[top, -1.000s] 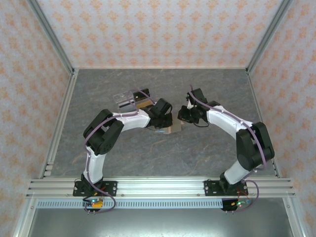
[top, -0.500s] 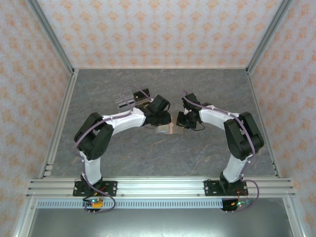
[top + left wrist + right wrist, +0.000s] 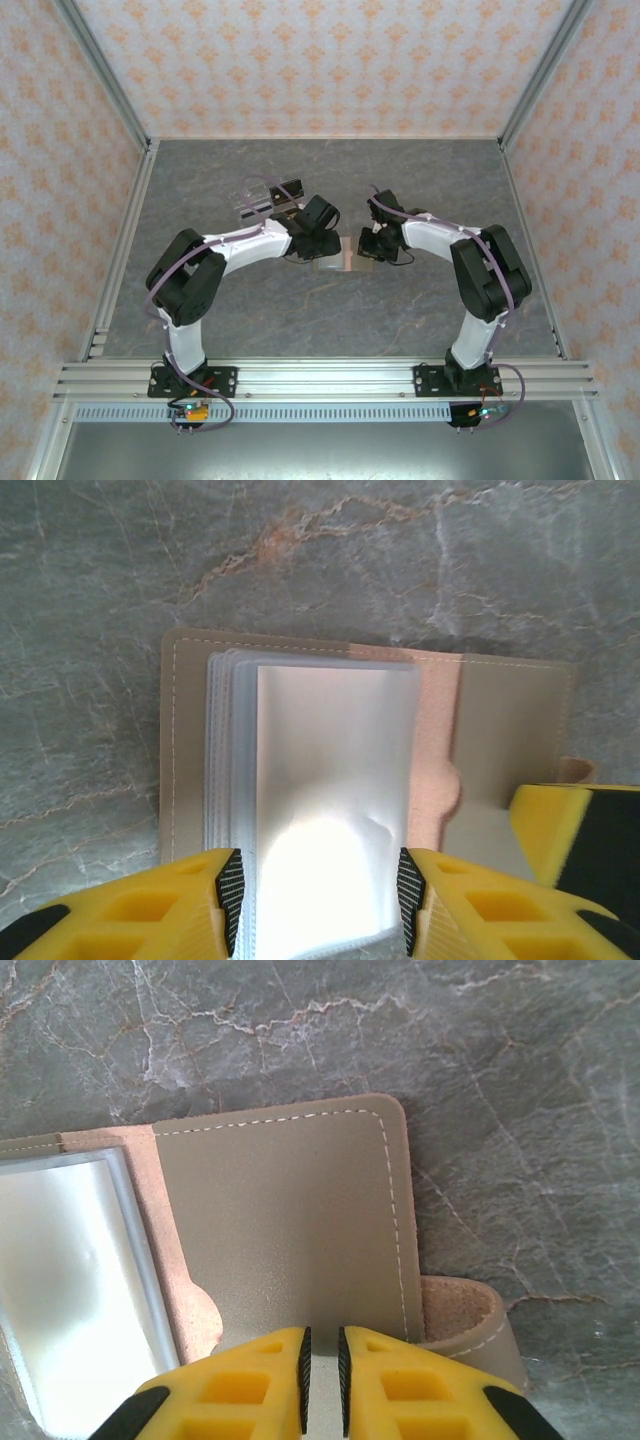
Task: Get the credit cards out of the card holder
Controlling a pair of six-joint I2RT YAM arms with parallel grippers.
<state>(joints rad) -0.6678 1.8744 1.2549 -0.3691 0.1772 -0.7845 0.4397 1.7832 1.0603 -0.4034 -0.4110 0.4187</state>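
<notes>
Next, I move my right gripper away while my left gripper flips the sleeve (image 3: 330, 755) over, because my right gripper blocks the cover panel (image 3: 285, 1225) where the top sleeve must land.
The card holder (image 3: 338, 257) lies open and flat on the grey table between the two grippers. In the left wrist view its tan-grey cover (image 3: 505, 720) frames a stack of clear, glaring plastic sleeves (image 3: 330, 770); I cannot make out any card in them. My left gripper (image 3: 320, 900) is open, one fingertip on each side of the sleeve stack. My right gripper (image 3: 322, 1375) is shut to a thin slit with nothing between the pads, low over the holder's right panel (image 3: 280, 1220) beside its strap loop (image 3: 465, 1325). One of its yellow fingers (image 3: 545, 825) shows in the left wrist view.
A clear plastic tray (image 3: 262, 200) with dark and tan pieces sits just behind the left arm's wrist. Patterned walls and metal rails enclose the marbled table (image 3: 330, 320).
Over the last second the left gripper rose and opened above the card holder, the right one moving down to its right panel. The holder shifted slightly to the right.
</notes>
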